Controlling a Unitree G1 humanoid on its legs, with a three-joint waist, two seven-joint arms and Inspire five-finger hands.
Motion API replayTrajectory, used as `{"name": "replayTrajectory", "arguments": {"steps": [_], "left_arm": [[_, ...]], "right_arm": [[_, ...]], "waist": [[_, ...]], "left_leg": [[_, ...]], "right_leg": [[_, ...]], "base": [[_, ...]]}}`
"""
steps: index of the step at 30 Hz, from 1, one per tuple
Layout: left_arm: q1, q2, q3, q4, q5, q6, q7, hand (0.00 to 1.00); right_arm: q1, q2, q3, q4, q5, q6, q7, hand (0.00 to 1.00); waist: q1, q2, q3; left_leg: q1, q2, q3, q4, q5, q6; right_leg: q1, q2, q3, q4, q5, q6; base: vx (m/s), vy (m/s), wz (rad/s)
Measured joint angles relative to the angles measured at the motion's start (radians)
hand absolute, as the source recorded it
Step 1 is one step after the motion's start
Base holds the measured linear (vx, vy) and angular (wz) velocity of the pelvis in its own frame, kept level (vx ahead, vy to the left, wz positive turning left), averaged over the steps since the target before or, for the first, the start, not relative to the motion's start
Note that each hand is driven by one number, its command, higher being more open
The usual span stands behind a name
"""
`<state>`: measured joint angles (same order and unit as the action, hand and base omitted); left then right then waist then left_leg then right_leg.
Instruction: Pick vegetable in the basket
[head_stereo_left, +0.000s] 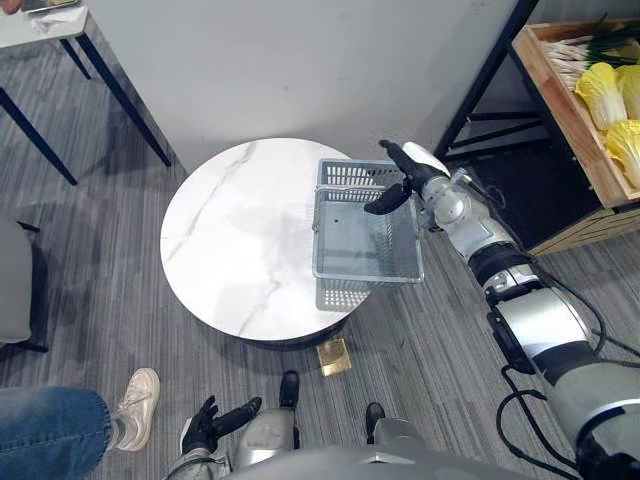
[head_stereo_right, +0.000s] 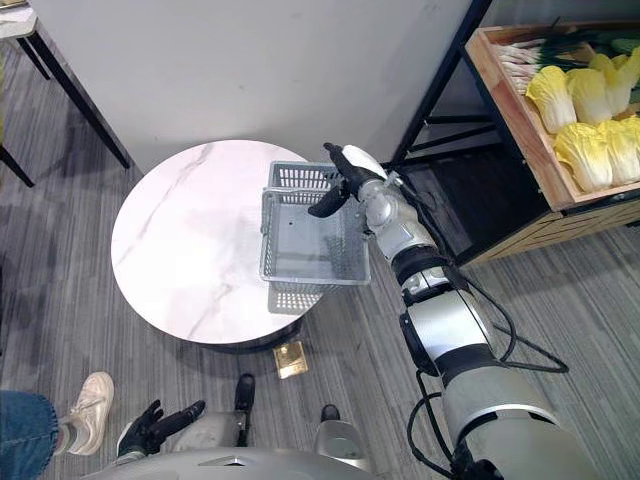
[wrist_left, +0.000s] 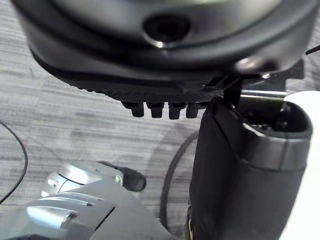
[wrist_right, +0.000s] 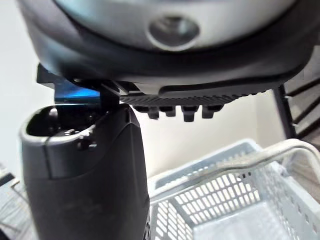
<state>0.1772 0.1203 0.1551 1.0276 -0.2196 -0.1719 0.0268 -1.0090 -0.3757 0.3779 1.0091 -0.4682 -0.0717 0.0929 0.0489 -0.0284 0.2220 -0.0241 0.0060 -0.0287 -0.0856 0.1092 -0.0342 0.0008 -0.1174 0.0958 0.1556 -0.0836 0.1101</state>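
I expect the basket to hang below its handle (wrist_right: 267, 153) when I lift it by the handle, because the handle already stands up above the basket's rim (head_stereo_left: 342, 161).
An empty grey plastic basket (head_stereo_left: 340, 292) stands on the right edge of a round white marble table (head_stereo_left: 240, 240). My right hand (head_stereo_left: 410, 175) hovers over the basket's far right corner, open, fingers straight, thumb spread, holding nothing. The right wrist view shows the basket's wire handle (wrist_right: 280, 150) lying past the fingers (wrist_right: 182, 112). Yellow cabbages (head_stereo_left: 600, 95) and green onions (head_stereo_left: 575, 50) lie in a wooden crate (head_stereo_left: 570, 115) at the far right. My left hand (head_stereo_left: 215, 420) hangs low by my side, open and empty.
A black shelf frame (head_stereo_left: 480, 90) stands between the table and the crate. A person's shoe (head_stereo_left: 135, 400) and jeans leg are at the lower left. A small table with dark legs (head_stereo_left: 110, 85) is at the far left. A small brass-coloured block (head_stereo_left: 333, 357) lies on the floor.
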Motion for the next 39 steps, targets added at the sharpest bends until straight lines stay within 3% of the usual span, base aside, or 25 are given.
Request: {"name": "replayTrajectory", "arguments": {"steps": [11,18,24,27,29,33,34,35,39], "left_arm": [[-0.016,-0.005,-0.030,-0.011,-0.023,-0.001,-0.009,1.00],[-0.024,-0.008,-0.033,-0.016,-0.023,-0.001,-0.021,1.00],[-0.041,-0.010,-0.034,-0.017,-0.042,-0.002,-0.032,1.00],[-0.057,-0.006,-0.035,-0.018,-0.053,-0.001,-0.032,1.00],[-0.074,-0.001,-0.043,-0.036,-0.068,-0.004,-0.031,1.00],[-0.078,-0.001,-0.043,-0.038,-0.093,-0.006,-0.031,1.00],[-0.078,-0.001,-0.043,-0.047,-0.095,-0.007,-0.032,1.00],[-0.093,-0.003,-0.042,-0.057,-0.128,-0.009,-0.031,1.00],[-0.094,-0.003,-0.042,-0.048,-0.133,-0.007,-0.020,1.00]], "right_arm": [[-0.078,-0.015,0.120,0.023,-0.072,-0.031,0.075,1.00],[-0.081,-0.059,0.122,0.096,-0.117,-0.030,0.086,1.00],[-0.110,-0.091,0.093,0.115,-0.137,-0.028,0.085,1.00],[-0.136,-0.102,0.069,0.117,-0.137,-0.023,0.066,1.00],[-0.205,-0.146,0.041,0.117,-0.136,-0.018,0.030,1.00],[-0.238,-0.148,0.035,0.118,-0.135,-0.007,0.023,1.00],[-0.268,-0.157,0.036,0.121,-0.132,-0.007,0.023,0.00],[-0.329,-0.205,0.036,0.123,-0.122,-0.004,0.019,0.00],[-0.332,-0.221,0.036,0.123,-0.115,-0.002,0.009,0.00]], "waist": [[0.008,0.027,0.012],[0.030,0.041,0.018],[0.032,0.078,0.040],[0.035,0.091,0.067],[0.060,0.114,0.123],[0.069,0.116,0.148],[0.064,0.121,0.155],[0.069,0.143,0.203],[0.074,0.146,0.214]], "left_leg": [[-0.050,0.008,-0.061,-0.001,0.026,-0.009],[-0.093,0.008,-0.086,-0.004,0.054,-0.023],[-0.145,0.030,-0.094,-0.004,0.082,-0.036],[-0.176,0.040,-0.103,-0.003,0.098,-0.045],[-0.214,0.042,-0.104,-0.001,0.113,-0.052],[-0.226,0.040,-0.109,0.000,0.118,-0.049],[-0.245,0.040,-0.111,0.000,0.122,-0.053],[-0.266,0.042,-0.115,0.000,0.128,-0.059],[-0.266,0.041,-0.115,0.000,0.135,-0.052]], "right_leg": [[-0.023,0.016,-0.015,-0.002,-0.002,-0.013],[-0.035,0.017,-0.041,-0.031,-0.013,-0.027],[-0.098,0.040,-0.059,0.003,-0.014,-0.027],[-0.140,0.051,-0.064,0.031,-0.015,-0.029],[-0.198,0.053,-0.062,0.072,-0.021,-0.033],[-0.227,0.053,-0.063,0.109,-0.040,-0.038],[-0.253,0.053,-0.064,0.126,-0.044,-0.039],[-0.280,0.055,-0.064,0.143,-0.045,-0.038],[-0.281,0.054,-0.064,0.143,-0.046,-0.039]], "base": [[-0.04,-0.020,0.13],[-0.08,-0.022,0.11],[-0.11,-0.044,0.04],[-0.07,-0.042,0.04],[-0.04,-0.061,0.00],[0.03,-0.041,0.02],[-0.03,-0.077,0.06],[-0.05,-0.051,0.02],[0.02,-0.025,0.01]]}}
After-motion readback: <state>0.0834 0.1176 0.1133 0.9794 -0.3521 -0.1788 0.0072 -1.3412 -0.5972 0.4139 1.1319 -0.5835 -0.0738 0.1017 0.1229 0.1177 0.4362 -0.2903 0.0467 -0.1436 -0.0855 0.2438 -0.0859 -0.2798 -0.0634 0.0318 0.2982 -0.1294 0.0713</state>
